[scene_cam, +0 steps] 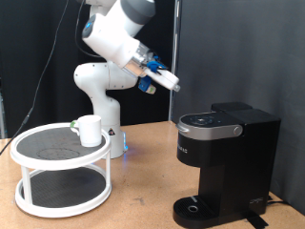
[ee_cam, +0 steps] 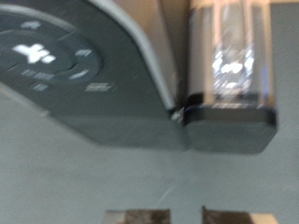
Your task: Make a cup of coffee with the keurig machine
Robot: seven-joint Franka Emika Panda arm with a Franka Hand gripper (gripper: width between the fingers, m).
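The keurig machine's drip tray is empty while the white cup is still on the stand, so next I leave the machine and get the cup before brewing.
The black keurig machine stands on the table at the exterior view's right, its lid down and its silver-rimmed top panel facing up. The white cup sits on the upper tier of a round white stand at the exterior view's left. My gripper hangs in the air above and to the left of the machine's top, well apart from it. Nothing shows between its fingers. In the wrist view the machine's top panel with buttons and its clear water tank take up the upper part of the picture, with the grey backdrop below; only my fingertips peek in, blurred.
A two-tier round white stand with dark mats takes up the exterior view's left. The robot's white base stands behind it. The wooden table lies between the stand and the machine. A black curtain forms the backdrop at the exterior view's left.
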